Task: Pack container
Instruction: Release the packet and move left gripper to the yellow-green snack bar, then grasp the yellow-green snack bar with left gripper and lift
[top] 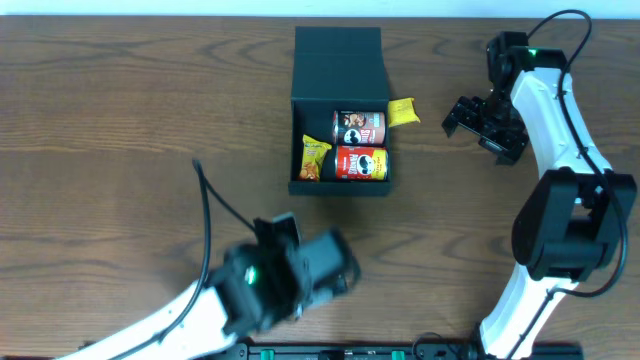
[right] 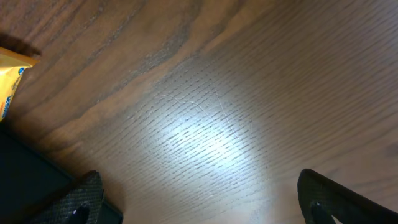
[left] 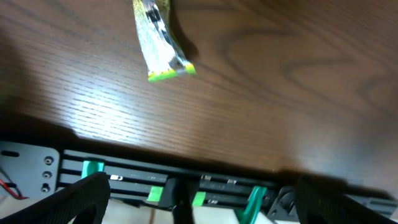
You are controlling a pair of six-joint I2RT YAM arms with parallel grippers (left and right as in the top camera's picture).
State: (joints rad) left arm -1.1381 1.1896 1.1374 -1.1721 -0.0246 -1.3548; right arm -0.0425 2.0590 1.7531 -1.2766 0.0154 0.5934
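My left gripper is hanging open above the wooden table, not yet at the yellow-green snack bar. I should lower it to the snack bar (left: 171, 71) next and grasp it.
The dark teal container (top: 338, 60) stands at the table's centre with its flap lid open to the far side. Inside lie two red chip cans (top: 359, 128) (top: 361, 164) and a yellow snack packet (top: 314, 158). Another yellow packet (top: 402, 112) lies against the container's right wall; it also shows in the right wrist view (right: 9, 79). My right gripper (top: 482, 126) (right: 199, 199) is open and empty, right of the container. My left gripper (top: 335, 268) (left: 199, 199) is open and empty near the front edge, blurred. A yellow and silver snack bar with a green end (left: 158, 43) lies on the wood ahead of it.
The container's dark corner (right: 25, 183) shows at the lower left of the right wrist view. The table's front edge with black rails and green clips (left: 155, 180) lies right under the left gripper. A black cable (top: 206, 215) runs along the left arm.
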